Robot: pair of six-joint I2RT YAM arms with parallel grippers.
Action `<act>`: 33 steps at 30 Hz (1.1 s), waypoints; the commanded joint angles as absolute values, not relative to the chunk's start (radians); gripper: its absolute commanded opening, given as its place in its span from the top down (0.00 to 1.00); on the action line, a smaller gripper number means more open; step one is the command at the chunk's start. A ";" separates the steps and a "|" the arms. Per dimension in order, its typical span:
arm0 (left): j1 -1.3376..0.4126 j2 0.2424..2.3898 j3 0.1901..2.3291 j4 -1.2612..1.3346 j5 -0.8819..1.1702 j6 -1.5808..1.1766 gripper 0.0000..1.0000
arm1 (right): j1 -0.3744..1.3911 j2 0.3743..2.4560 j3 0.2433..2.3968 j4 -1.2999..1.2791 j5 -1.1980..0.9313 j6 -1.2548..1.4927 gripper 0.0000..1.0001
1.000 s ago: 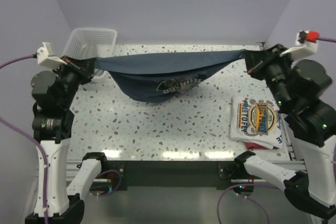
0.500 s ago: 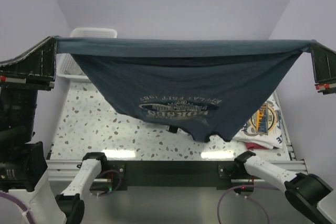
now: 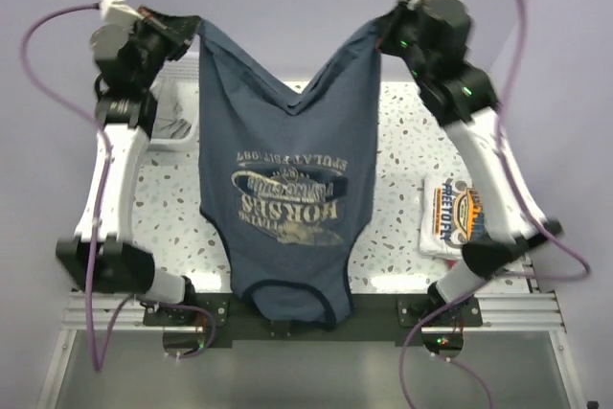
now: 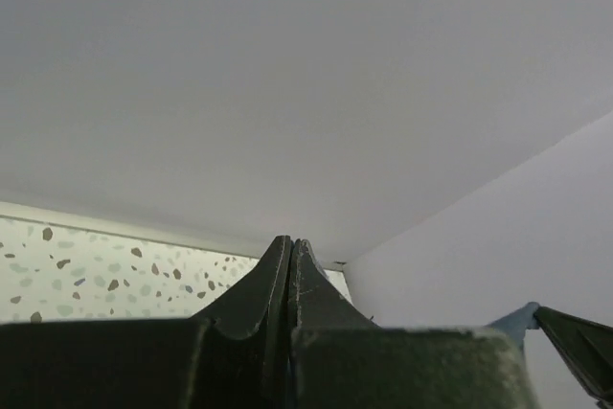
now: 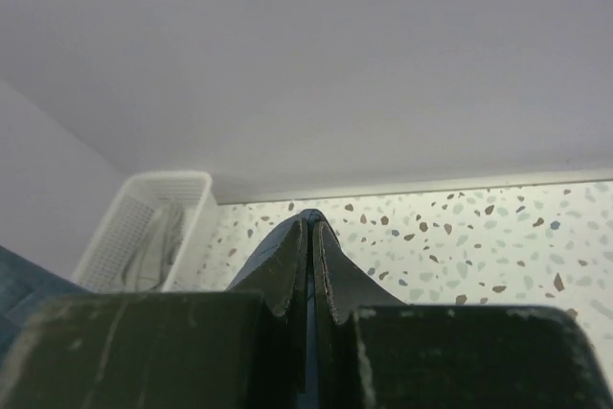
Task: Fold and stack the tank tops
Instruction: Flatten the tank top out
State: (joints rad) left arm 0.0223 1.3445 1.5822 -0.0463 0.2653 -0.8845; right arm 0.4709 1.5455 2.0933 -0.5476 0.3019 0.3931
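The straps of the slate-blue tank top are hanging over the table's near edge (image 3: pixel 295 302), so my grippers should swing them over to the table's far side (image 3: pixel 299 86) and pull the tank top's hem back.
The slate-blue tank top (image 3: pixel 287 189) hangs spread in the air over the table, its white lettering upside down, its navy-trimmed neck and straps at the near edge. My left gripper (image 3: pixel 188 28) is shut on its upper left corner; my right gripper (image 3: pixel 379 34) is shut on its upper right corner. In the right wrist view blue cloth shows between the shut fingers (image 5: pixel 309 237). In the left wrist view the gripper (image 4: pixel 290 254) is shut, and a bit of blue cloth (image 4: pixel 522 317) shows at the lower right. The white tank top (image 3: pixel 462 219) lies folded at the table's right.
A white mesh basket (image 3: pixel 172 112) with something grey in it stands at the back left, behind the left arm; it also shows in the right wrist view (image 5: pixel 144 227). The speckled table (image 3: pixel 402 150) lies under the hanging top. Purple walls close in on three sides.
Both arms have brought the blue top back and down from stretched high up near the camera. The grippers have come closer together, and the top now hangs long with its upper edge sagging.
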 commanded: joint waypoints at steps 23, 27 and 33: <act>0.037 1.718 1.843 0.437 0.496 -0.967 1.00 | 0.149 1.536 1.917 -0.193 0.084 0.509 1.00; 0.029 1.542 1.411 0.508 0.497 -0.957 1.00 | 0.144 1.409 1.619 -0.213 0.038 0.541 1.00; -0.020 1.344 0.876 0.537 0.532 -0.920 1.00 | 0.143 1.152 1.068 -0.291 0.015 0.635 1.00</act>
State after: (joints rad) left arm 0.0101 1.4834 1.0351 0.4660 0.4927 -0.9581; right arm 0.1436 1.2839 1.2213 -0.2062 0.0441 0.5632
